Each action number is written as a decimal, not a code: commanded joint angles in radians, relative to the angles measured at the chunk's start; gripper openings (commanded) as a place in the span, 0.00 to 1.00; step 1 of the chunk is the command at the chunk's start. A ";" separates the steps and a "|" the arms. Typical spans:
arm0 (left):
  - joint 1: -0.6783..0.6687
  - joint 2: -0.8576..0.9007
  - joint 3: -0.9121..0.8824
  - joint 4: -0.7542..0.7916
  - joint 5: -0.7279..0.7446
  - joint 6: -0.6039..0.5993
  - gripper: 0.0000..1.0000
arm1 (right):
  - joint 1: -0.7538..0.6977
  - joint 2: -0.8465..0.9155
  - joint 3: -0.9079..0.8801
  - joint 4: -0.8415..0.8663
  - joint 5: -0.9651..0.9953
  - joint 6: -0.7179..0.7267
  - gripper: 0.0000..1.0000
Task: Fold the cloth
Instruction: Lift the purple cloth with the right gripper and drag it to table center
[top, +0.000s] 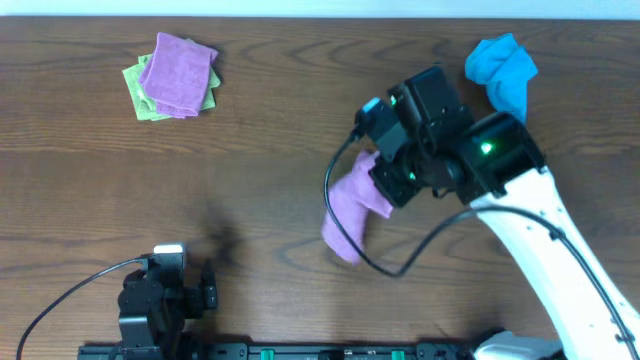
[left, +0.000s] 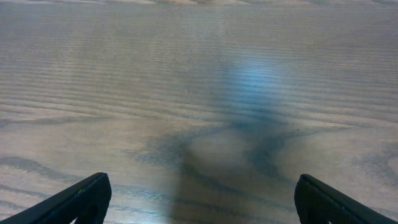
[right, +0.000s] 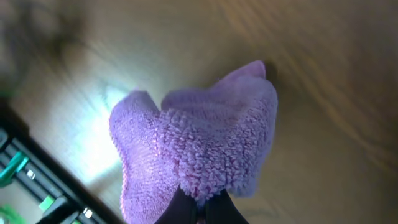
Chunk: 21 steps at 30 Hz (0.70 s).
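Observation:
The purple cloth (top: 350, 208) is hanging bunched from the robot's right gripper, so the robot should lay it across the table's middle (top: 305, 160) and pull the cloth's edge straight with both grippers before folding.
A purple cloth (top: 352, 205) hangs crumpled from my right gripper (top: 385, 185) above the middle of the table. In the right wrist view the cloth (right: 205, 149) fills the centre and the fingers (right: 198, 208) are pinched shut on its lower edge. My left gripper (left: 199, 202) is open and empty, low over bare wood at the front left; its arm (top: 160, 295) sits by the table's front edge.
A folded purple cloth on a green one (top: 175, 78) lies at the back left. A blue crumpled cloth (top: 503, 68) lies at the back right. A black cable (top: 350, 240) loops below the right arm.

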<state>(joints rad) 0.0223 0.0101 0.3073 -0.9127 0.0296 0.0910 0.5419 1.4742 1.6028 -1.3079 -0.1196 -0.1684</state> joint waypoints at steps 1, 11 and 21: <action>-0.004 -0.006 -0.011 -0.055 -0.014 0.044 0.95 | 0.033 -0.081 -0.084 0.003 -0.006 0.034 0.02; -0.004 -0.006 -0.011 -0.055 -0.014 0.044 0.95 | 0.087 -0.396 -0.435 0.100 -0.064 0.124 0.01; -0.004 -0.006 -0.011 -0.055 -0.014 0.043 0.95 | 0.087 -0.249 -0.470 0.397 -0.051 0.098 0.01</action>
<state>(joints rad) 0.0223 0.0101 0.3077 -0.9127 0.0292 0.0914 0.6167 1.1378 1.1545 -0.9726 -0.1692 -0.0658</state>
